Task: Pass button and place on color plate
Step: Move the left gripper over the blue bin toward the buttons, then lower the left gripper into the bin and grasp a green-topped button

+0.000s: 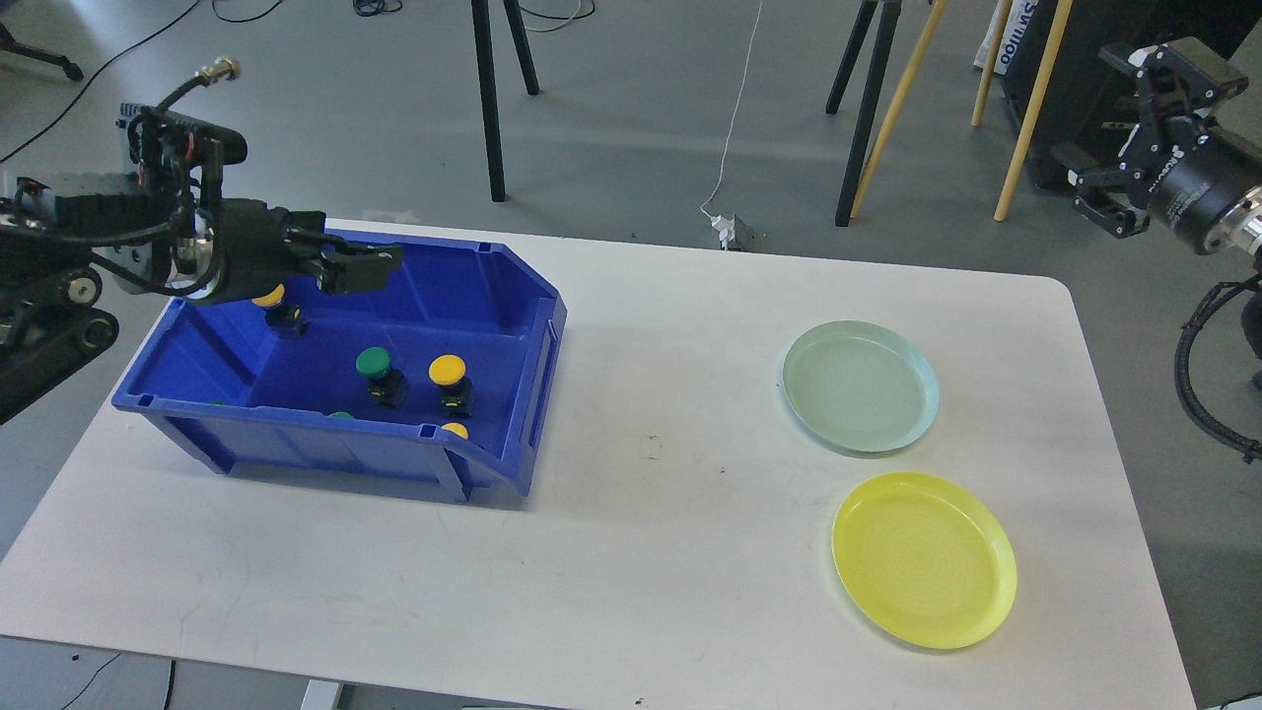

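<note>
The green-capped button (381, 377) should lie on its side when I put it down, because the round cap sits high above a narrow dark body (387, 390).
A blue bin (537, 335) stands on the left of the white table. Inside it are a green-capped button (373, 363), a yellow-capped button (448, 370) and another yellow button (268, 296) at the back left, partly hidden by my left arm. More caps peek over the front wall. My left gripper (360, 268) is open and empty, above the bin's back left part, fingers pointing right. My right gripper (1114, 113) is open and empty, high beyond the table's far right corner. A pale green plate (860, 387) and a yellow plate (924, 559) lie on the right.
Tripod legs (490, 108) and wooden poles (892, 108) stand on the floor behind the table. A small cable plug (732, 233) lies at the table's back edge. The table's bare surface (651, 513) lies between the bin and the plates.
</note>
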Action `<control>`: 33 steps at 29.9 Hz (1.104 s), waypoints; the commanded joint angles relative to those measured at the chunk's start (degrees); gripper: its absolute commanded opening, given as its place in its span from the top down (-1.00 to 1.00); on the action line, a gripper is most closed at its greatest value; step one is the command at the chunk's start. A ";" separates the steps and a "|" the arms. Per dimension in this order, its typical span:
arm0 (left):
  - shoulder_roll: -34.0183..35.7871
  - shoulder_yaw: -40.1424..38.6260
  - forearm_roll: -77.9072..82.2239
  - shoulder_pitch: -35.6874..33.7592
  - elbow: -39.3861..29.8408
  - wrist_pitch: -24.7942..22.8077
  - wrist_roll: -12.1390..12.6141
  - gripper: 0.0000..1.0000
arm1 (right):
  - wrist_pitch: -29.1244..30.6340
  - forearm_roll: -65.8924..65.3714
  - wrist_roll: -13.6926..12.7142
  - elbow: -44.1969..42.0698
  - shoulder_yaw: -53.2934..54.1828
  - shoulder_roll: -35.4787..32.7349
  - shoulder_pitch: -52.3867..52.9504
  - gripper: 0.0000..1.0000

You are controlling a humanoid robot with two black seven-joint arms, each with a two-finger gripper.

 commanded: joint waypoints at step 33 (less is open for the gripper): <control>-17.08 10.08 7.34 1.11 25.25 0.00 -0.51 -0.99 | 0.00 -1.23 0.45 0.38 -0.16 -3.31 -5.07 -0.98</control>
